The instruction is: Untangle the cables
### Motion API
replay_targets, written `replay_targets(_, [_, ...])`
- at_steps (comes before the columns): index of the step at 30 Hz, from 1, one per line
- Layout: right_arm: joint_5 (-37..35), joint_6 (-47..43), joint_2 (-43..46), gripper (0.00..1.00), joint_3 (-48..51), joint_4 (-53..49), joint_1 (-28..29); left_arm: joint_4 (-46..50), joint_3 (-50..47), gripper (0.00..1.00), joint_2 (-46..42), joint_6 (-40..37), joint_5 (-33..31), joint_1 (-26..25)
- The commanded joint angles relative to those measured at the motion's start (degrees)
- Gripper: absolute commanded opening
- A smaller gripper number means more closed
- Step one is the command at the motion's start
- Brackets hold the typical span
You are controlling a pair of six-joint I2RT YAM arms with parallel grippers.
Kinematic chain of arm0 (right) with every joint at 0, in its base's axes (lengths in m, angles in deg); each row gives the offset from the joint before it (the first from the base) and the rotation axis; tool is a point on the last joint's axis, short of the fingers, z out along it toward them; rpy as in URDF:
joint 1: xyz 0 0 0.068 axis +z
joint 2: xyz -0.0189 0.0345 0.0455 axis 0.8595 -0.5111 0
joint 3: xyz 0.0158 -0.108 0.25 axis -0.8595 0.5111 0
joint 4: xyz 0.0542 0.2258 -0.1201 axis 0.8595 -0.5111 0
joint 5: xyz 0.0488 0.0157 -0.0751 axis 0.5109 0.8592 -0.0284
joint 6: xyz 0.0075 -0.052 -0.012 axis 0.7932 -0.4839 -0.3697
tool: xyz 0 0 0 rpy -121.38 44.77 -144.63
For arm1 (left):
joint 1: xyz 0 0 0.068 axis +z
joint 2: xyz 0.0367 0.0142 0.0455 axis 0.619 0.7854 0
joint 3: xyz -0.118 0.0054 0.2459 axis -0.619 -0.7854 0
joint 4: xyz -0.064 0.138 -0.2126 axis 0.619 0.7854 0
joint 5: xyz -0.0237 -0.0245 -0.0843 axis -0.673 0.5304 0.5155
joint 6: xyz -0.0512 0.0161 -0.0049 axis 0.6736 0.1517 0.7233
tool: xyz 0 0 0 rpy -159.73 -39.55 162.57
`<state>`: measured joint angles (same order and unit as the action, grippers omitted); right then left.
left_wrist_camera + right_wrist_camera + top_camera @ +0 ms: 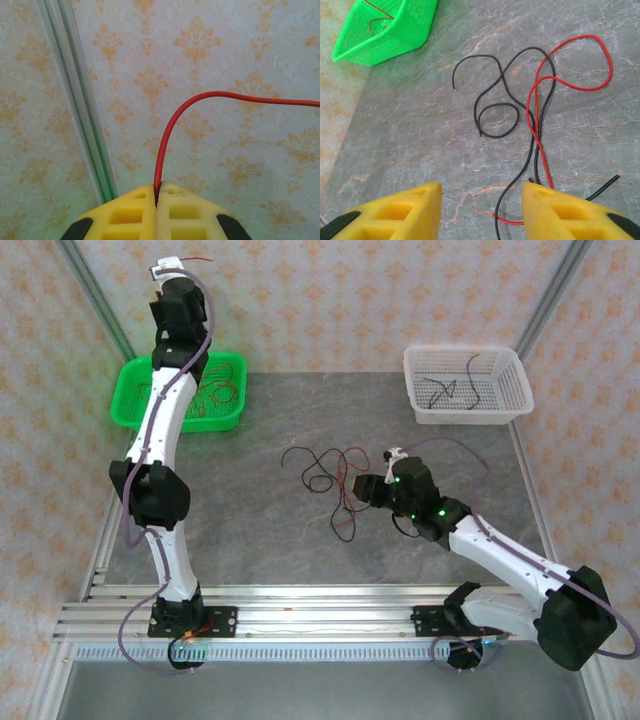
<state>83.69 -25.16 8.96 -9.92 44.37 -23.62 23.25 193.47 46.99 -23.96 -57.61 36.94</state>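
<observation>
I should keep moving my left gripper down into the green basket of red cables [219, 392] and let go there, as the lifted red cable is free of the tangle.
A loose tangle of red and black cables [330, 475] lies mid-table. In the right wrist view a black cable [492, 107] curls into loops and a red cable [580, 65] arcs across it. My right gripper [480, 200] is open, low over the near end of the tangle, with a black strand [502, 212] running between its fingers [545, 205]; in the top view that gripper [360, 492] is at the tangle's right edge. Raised high at the back left, my left gripper [165, 269] is shut on one red cable [165, 140], which curves up and right from the pads [130, 210].
A green basket [135, 405] at the back left holds red cables, under the raised left arm; its corner [385, 35] appears in the right wrist view. A white basket [500, 405] at the back right holds black cables. An aluminium frame post [85, 125] stands beside the left gripper.
</observation>
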Motion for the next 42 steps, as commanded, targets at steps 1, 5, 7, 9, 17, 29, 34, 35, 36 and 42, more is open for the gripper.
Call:
replay_targets(1, [-0.62, 0.14, -1.87, 0.46, -0.54, 1.00, 0.22, -4.35, -3.27, 0.00, -0.78, 0.65, 0.66, 1.81])
replay_targets(5, [-0.02, -0.02, -4.30, 0.46, -1.02, 1.87, 0.22, -6.44, -10.69, 0.00, -0.54, 2.99, 1.14, 3.28])
replay_targets(7, [0.16, -0.10, -4.99, 0.46, -1.17, 2.20, 0.22, -7.35, -14.03, 0.00, -0.18, 4.21, 1.22, 3.91])
replay_targets(9, [0.42, -0.12, -5.92, 0.46, -1.41, 2.33, 0.22, -8.24, -16.91, 0.00, 0.39, 5.28, 1.28, 4.37])
replay_targets(17, [0.16, -0.93, -7.44, 0.46, -2.21, 1.54, 0.22, -8.05, -24.31, 0.00, 3.20, 7.20, 0.43, 4.90])
replay_targets(29, [0.18, -1.36, -8.07, 0.46, -3.01, 0.02, 0.23, 6.05, -20.53, 0.00, 12.24, 10.03, 5.67, 7.67])
replay_targets(34, [0.63, -1.40, -9.10, 0.46, -3.70, 0.15, 0.22, 8.79, -18.66, 0.00, 13.73, 10.46, 8.04, 8.31])
replay_targets(35, [0.76, -1.43, -9.28, 0.46, -3.86, 0.24, 0.22, 9.50, -17.92, 0.00, 14.01, 10.52, 8.39, 8.33])
replay_targets(36, [0.85, -1.39, -9.56, 0.46, -4.00, 0.31, 0.22, 10.45, -16.96, 0.00, 14.37, 10.47, 8.54, 8.41])
replay_targets(42, [1.30, -1.12, -10.25, 0.46, -4.24, 0.76, 0.22, 14.50, -11.73, 0.14, 16.00, 10.17, 8.96, 8.41])
